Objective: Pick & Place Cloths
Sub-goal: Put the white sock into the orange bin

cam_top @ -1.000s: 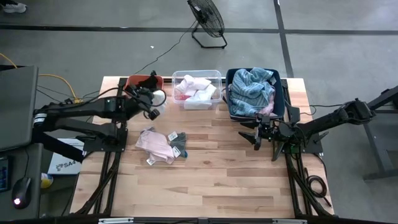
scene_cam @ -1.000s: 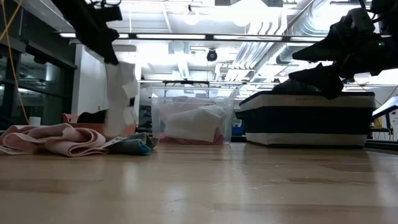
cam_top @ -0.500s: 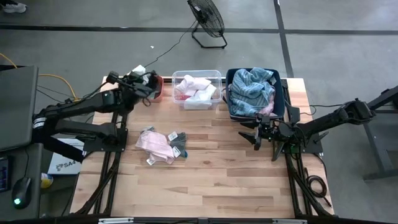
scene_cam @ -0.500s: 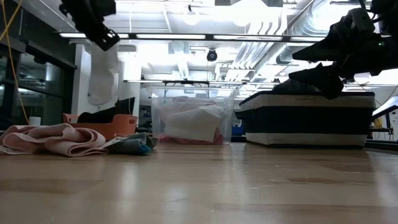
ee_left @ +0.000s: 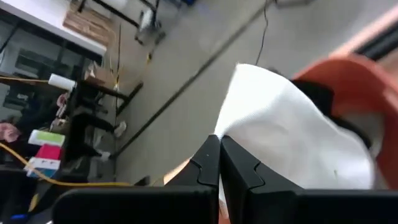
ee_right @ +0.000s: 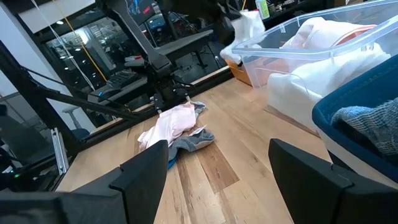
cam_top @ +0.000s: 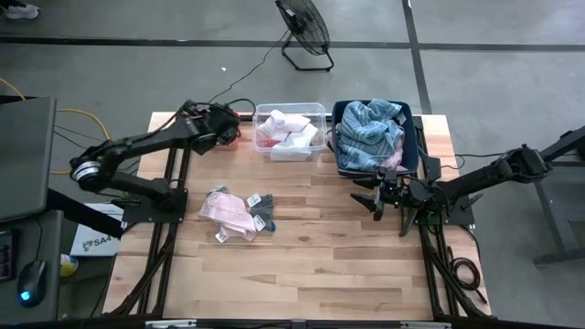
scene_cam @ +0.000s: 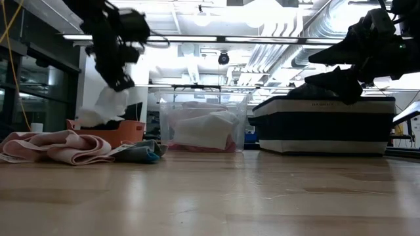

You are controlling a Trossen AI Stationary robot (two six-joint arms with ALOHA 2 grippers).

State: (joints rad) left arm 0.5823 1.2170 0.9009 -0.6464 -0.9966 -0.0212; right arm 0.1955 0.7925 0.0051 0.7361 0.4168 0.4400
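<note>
My left gripper is holding the white cloth, which hangs at a slant over the orange bin's rim. It should lift the cloth clear and lower it inside the bin (ee_left: pixel 365 124) before it opens.
My left gripper (cam_top: pixel 222 128) is over the orange bin (scene_cam: pixel 125 134) at the table's far left corner, shut on a white cloth (scene_cam: pixel 105 108). The left wrist view shows the same white cloth (ee_left: pixel 292 137) with the orange bin (ee_left: pixel 357 78) behind it. A pale pink cloth (cam_top: pixel 228 212) and a small grey cloth (cam_top: pixel 262 208) lie flat on the table. A blue-striped cloth (cam_top: pixel 370 132) fills the dark blue bin. My right gripper (cam_top: pixel 379 196) waits open in front of that bin, touching nothing. My left gripper pinches the white cloth between its two shut fingers at the cloth's upper part (ee_left: pixel 233 134), coming from above. Whether it has an edge or a fold cannot be told. The cloth hangs slack below the fingers, and its lower end (scene_cam: pixel 98 118) sits in the orange bin.
A clear bin (cam_top: pixel 291 128) with white and pink cloths stands between the orange bin and the dark blue bin (cam_top: pixel 413 151) along the far edge. Bare wood (cam_top: pixel 311 265) spreads across the near half of the table.
My left gripper, still shut on the white cloth, rose and moved toward the table's far edge, then came down over the orange bin. The cloth was lifted clear of the table, and its lower end has now sunk into the orange bin.
</note>
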